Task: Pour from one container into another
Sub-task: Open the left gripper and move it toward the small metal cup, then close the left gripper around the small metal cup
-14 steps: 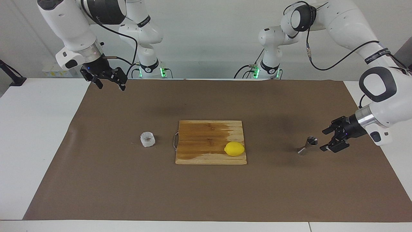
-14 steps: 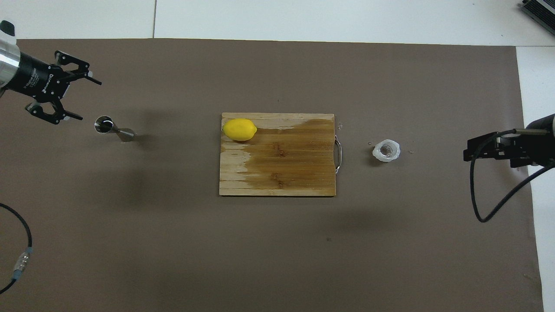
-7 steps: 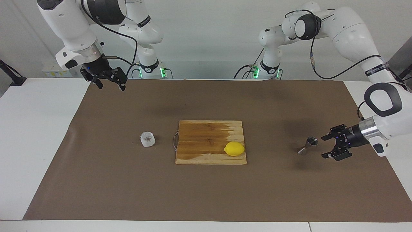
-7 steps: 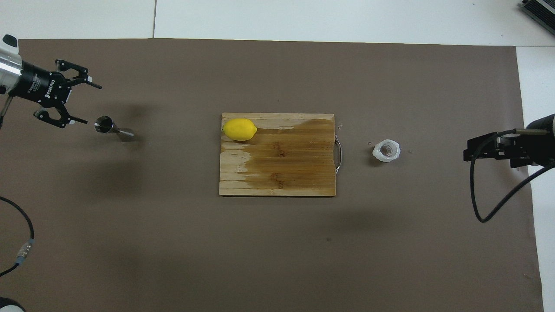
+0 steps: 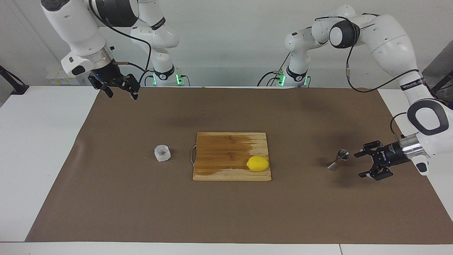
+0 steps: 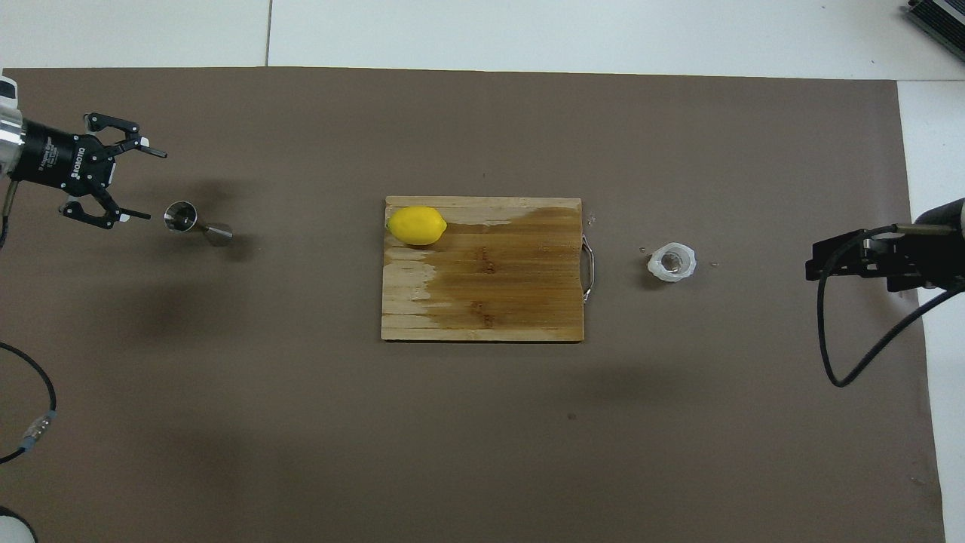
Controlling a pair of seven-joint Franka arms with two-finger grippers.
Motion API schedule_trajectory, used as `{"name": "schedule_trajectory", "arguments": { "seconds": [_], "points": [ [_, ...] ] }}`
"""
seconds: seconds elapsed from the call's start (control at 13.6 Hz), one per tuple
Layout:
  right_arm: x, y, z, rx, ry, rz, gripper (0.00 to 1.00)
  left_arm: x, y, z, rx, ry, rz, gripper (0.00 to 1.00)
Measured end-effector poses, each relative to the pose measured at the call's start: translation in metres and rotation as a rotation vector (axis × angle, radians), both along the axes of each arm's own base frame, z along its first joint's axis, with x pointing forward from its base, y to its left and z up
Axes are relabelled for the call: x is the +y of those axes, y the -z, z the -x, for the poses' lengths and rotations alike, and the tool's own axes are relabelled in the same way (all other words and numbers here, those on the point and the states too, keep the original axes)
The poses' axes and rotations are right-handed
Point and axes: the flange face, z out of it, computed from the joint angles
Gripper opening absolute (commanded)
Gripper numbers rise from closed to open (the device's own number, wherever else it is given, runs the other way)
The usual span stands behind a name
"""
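Observation:
My right gripper is about to lift and tip the white crinkled cup (image 6: 672, 262). The cup will keep its shape, because the thick, faceted rim (image 6: 688, 256) is evenly open.
The steel jigger (image 5: 338, 160) stands on the brown mat toward the left arm's end of the table; it also shows in the overhead view (image 6: 197, 225). My left gripper (image 5: 358, 165) is open and empty, low over the mat just beside the jigger, fingers pointing at it without touching; it shows in the overhead view (image 6: 157, 186) too. The white crinkled cup (image 5: 162, 153) sits on the mat beside the board's handle, also in the overhead view (image 6: 672, 262). My right gripper (image 5: 121, 95) waits open, high over the mat's end edge, out beyond the cup.
A wooden cutting board (image 5: 226, 148) lies mid-mat with a yellow lemon (image 5: 257, 163) on its corner toward the jigger. The brown mat (image 6: 482, 452) covers most of the white table. A black cable (image 6: 852, 354) hangs from the right arm.
My left gripper has dropped lower and levelled out beside the jigger, staying open. The jigger, the cup and the right arm have not moved.

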Motion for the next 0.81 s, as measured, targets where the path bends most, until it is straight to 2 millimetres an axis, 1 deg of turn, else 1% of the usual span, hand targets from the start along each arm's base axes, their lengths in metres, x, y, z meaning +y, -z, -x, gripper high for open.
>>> {"name": "schedule_trajectory", "arguments": {
  "seconds": [0.15, 0.29, 0.37, 0.59, 0.81],
  "points": [
    [0.0, 0.0, 0.0, 0.0, 0.0, 0.0, 1.0, 0.017, 0.026, 0.01, 0.008, -0.085, 0.029, 1.0],
    [0.0, 0.0, 0.0, 0.0, 0.0, 0.0, 1.0, 0.025, 0.047, 0.025, 0.027, -0.165, 0.076, 1.0],
    [0.0, 0.0, 0.0, 0.0, 0.0, 0.0, 1.0, 0.024, 0.055, 0.034, 0.045, -0.182, 0.088, 1.0],
    [0.0, 0.0, 0.0, 0.0, 0.0, 0.0, 1.0, 0.012, 0.064, 0.055, 0.054, -0.183, 0.137, 1.0],
    [0.0, 0.0, 0.0, 0.0, 0.0, 0.0, 1.0, -0.007, 0.079, 0.077, 0.074, -0.232, 0.244, 1.0]
  ]
}}
